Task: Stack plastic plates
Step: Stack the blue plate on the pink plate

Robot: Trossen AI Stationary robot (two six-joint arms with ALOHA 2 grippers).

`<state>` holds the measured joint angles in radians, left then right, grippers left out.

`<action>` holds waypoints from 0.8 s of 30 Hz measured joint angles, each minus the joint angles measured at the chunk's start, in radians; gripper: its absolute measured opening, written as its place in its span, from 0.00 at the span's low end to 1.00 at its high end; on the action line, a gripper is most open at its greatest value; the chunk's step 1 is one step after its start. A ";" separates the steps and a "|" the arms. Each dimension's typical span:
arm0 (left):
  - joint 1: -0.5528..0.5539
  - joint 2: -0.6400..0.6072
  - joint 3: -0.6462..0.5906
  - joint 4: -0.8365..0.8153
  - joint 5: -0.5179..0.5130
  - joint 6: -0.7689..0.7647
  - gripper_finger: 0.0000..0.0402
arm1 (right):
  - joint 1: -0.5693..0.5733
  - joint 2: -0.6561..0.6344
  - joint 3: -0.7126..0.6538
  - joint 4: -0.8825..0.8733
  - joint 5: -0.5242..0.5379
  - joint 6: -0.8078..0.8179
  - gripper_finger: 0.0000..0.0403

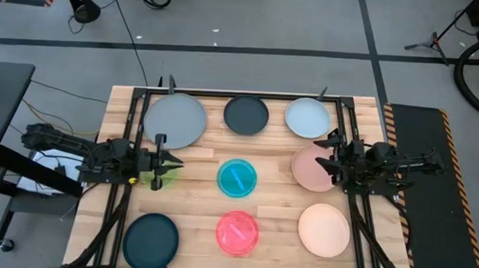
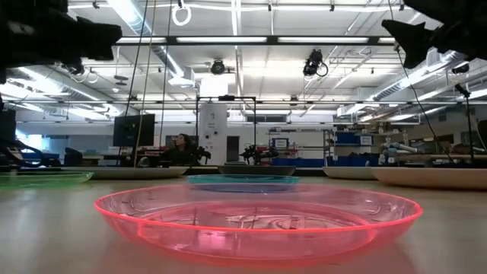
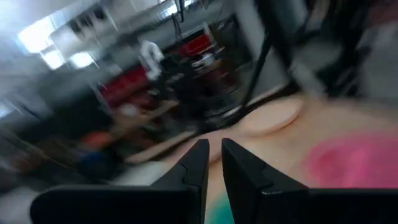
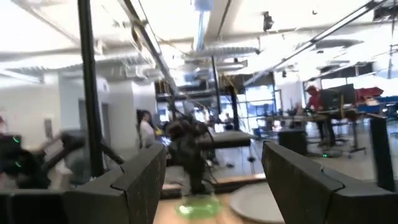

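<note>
I can see clear wood [image 1: 240, 204] around the translucent teal plate, so I go on moving my right gripper, fingers open, toward its rim [image 1: 246, 194] facing the red plate and close there.
Plates lie singly on the wooden table in the high view: large grey [image 1: 174, 120], black [image 1: 246, 115], pale blue [image 1: 308, 117], pink [image 1: 307, 172], translucent teal [image 1: 237, 176], red [image 1: 238, 232], dark teal [image 1: 151, 241], peach [image 1: 324, 229]. A small translucent green one [image 1: 157, 179] sits under my left gripper [image 1: 178, 160], which hovers slightly open at the table's left side [image 3: 214, 158]. My right gripper [image 1: 322, 155] is open above the pink plate's right rim. In the low view both arms hang high over the table.
The red plate [image 2: 259, 221] lies nearest the near edge, with the teal one [image 2: 242, 181] behind it. Black frame rails [image 1: 132, 137] run along both sides of the table. Bare wood shows between the plates. A person [image 2: 181, 148] sits in the room beyond.
</note>
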<state>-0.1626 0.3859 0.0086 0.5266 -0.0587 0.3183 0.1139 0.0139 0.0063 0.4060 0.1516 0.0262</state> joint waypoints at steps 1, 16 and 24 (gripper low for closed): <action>-0.003 0.000 0.000 0.000 0.008 -0.100 0.13 | 0.000 0.000 0.000 0.001 -0.025 0.020 0.67; -0.004 -0.001 0.000 0.147 0.007 -0.767 0.13 | 0.198 0.354 0.000 0.342 -0.128 0.438 0.67; -0.004 0.000 0.000 0.153 -0.053 -0.703 0.13 | 0.281 0.737 0.067 0.474 0.101 0.375 0.67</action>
<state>-0.1667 0.3859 0.0086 0.6796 -0.1122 -0.3845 0.3944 0.7512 0.0732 0.8799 0.2529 0.4007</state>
